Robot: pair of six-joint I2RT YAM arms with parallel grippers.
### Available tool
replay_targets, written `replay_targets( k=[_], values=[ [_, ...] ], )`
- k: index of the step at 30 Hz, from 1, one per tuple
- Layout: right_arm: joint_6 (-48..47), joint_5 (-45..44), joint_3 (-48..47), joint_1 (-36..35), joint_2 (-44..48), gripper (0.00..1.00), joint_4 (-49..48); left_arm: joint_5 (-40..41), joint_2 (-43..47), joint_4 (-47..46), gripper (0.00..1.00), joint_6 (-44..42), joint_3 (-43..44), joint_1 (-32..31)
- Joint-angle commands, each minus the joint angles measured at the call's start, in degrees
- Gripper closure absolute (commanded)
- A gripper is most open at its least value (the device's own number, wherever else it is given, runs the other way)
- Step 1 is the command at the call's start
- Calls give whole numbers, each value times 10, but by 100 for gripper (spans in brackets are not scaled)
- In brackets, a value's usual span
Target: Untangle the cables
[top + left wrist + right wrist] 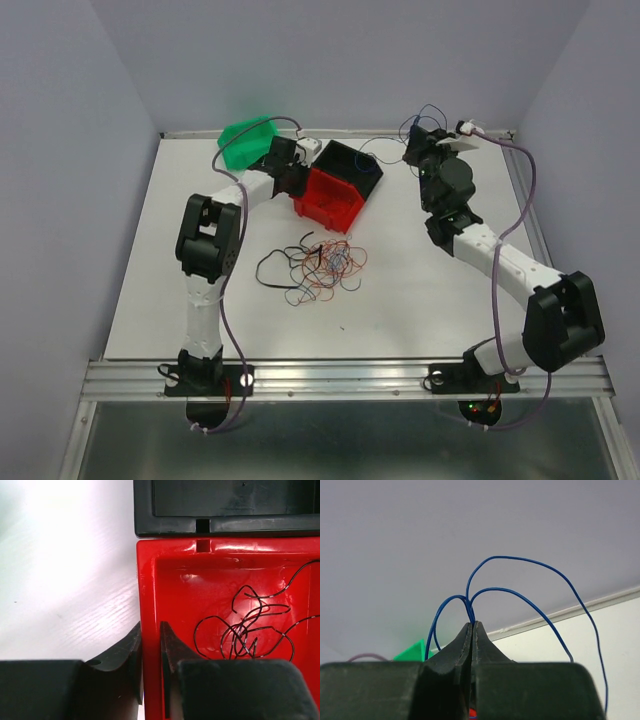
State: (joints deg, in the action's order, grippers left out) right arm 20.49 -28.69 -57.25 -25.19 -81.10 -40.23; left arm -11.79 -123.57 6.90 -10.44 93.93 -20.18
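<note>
The dark blue cable (pixel 436 107) hangs free of the tangle, but it is off to the side of the black bin (pixel 350 166). My right gripper should swing back and lower the cable into the bin.
A tangle of thin red, black, blue and orange-brown cables (pixel 322 268) lies on the table in the middle. My left gripper (pixel 292 172) is at the red bin (pixel 330 200); in the left wrist view the gripper (pixel 150 628) is shut on the bin's left wall (pixel 148 585), one finger outside and one inside. A black cable (pixel 250 630) lies coiled in the red bin. My right gripper (pixel 420 135) is raised at the back right, and in the right wrist view it (pixel 472 624) is shut on a dark blue cable (pixel 520 572) that loops upward.
A black bin (pixel 352 163) touches the red bin's far side and also shows in the left wrist view (pixel 225 522). A green bin (pixel 248 142) stands at the back left. White walls enclose the table on three sides.
</note>
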Motion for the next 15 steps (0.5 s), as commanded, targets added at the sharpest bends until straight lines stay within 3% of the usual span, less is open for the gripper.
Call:
replay_targets(
  k=[1, 8, 11, 15],
  values=[
    [-55, 155, -8, -3, -12, 100, 35, -5, 49, -2, 82, -51, -23, -28],
    [-38, 320, -113, 24, -99, 99, 163, -4, 66, -15, 89, -88, -56, -43],
    [-40, 270, -119, 26, -109, 99, 176, -7, 76, -27, 90, -98, -75, -43],
    [-49, 126, -110, 26, -107, 100, 182, -3, 86, -35, 91, -100, -91, -43]
  ],
)
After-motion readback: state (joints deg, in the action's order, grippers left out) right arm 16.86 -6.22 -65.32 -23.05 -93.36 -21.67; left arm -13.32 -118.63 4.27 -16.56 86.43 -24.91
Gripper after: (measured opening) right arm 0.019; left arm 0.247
